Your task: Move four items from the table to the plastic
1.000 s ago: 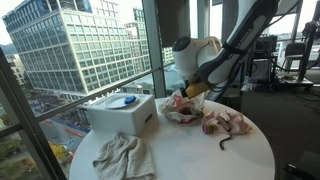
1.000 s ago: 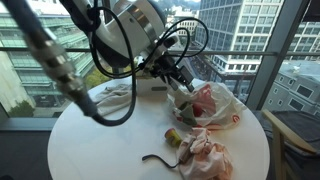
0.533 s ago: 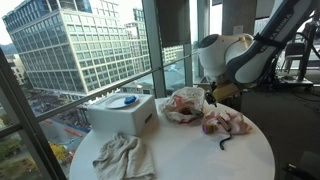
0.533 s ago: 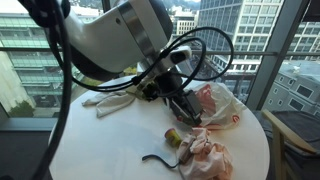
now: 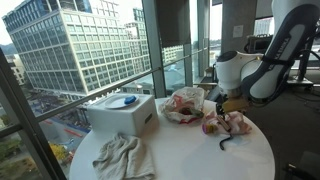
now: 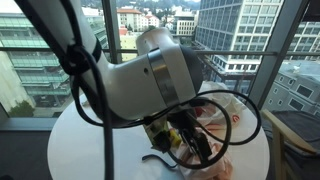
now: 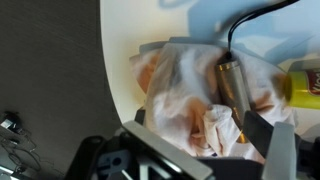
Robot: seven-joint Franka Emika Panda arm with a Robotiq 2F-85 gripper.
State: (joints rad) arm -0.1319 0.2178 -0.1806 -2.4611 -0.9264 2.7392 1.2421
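A raised fold of the wrapper is between my open fingers, so I should go on moving my gripper down until the fingers close on that fold.
A crumpled plastic bag with red print lies at the back of the round white table; it also shows in an exterior view. A crumpled pink and white wrapper lies to its right. A metal cylinder with a black strap lies on top of it. A yellow item is at the edge of the wrist view. My gripper is open and empty. It hangs just above the wrapper, with the jaws on either side of it.
A white box with a small blue item on top stands at the back left by the window. A grey-white cloth lies at the front left. The table edge is close to the wrapper. The arm blocks much of one exterior view.
My gripper has moved from over the plastic bag across to the crumpled wrapper and come down closer to it. It stayed open and empty.
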